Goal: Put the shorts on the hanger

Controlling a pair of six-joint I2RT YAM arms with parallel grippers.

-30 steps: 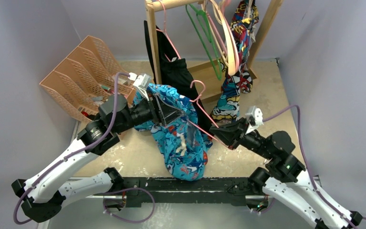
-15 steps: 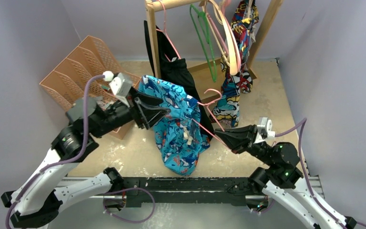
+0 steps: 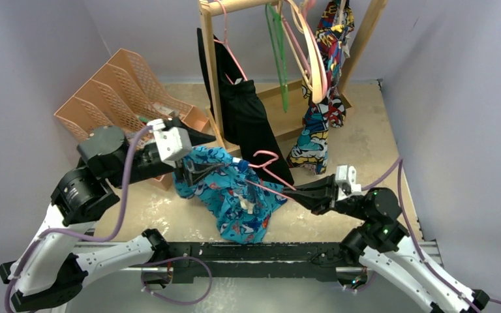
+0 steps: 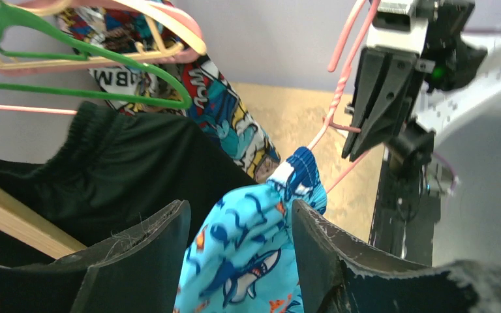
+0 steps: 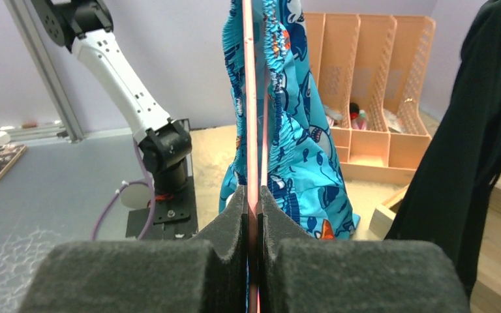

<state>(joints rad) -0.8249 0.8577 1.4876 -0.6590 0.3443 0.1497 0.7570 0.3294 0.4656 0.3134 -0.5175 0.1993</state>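
Observation:
The pink hanger's loose end (image 3: 286,188), where the shorts must go, is in my right gripper, so my left gripper should pinch the hanger's covered end (image 4: 298,172) through the waistband.
The turquoise shark-print shorts (image 3: 238,202) hang bunched over the thin pink hanger (image 3: 267,156) in the middle of the table. My left gripper (image 3: 202,171) is at their upper left, its jaws open around a bunch of the shorts (image 4: 248,261), not yet gripping it. My right gripper (image 3: 300,193) is shut on the hanger's wire, which runs from its jaws (image 5: 253,192) up along the shorts (image 5: 293,130). The left wrist view shows the hanger (image 4: 339,85) in the right gripper (image 4: 355,147).
A wooden rack (image 3: 210,65) at the back carries a black garment (image 3: 251,120), a comic-print garment (image 3: 316,130), a green hanger (image 3: 277,45) and a cream hanger (image 3: 310,45). A peach file organiser (image 3: 124,91) stands at the back left.
My left gripper has moved up and to the left, open, and the shorts now hang lower. My right gripper and the hanger have dropped slightly, the hook now lower.

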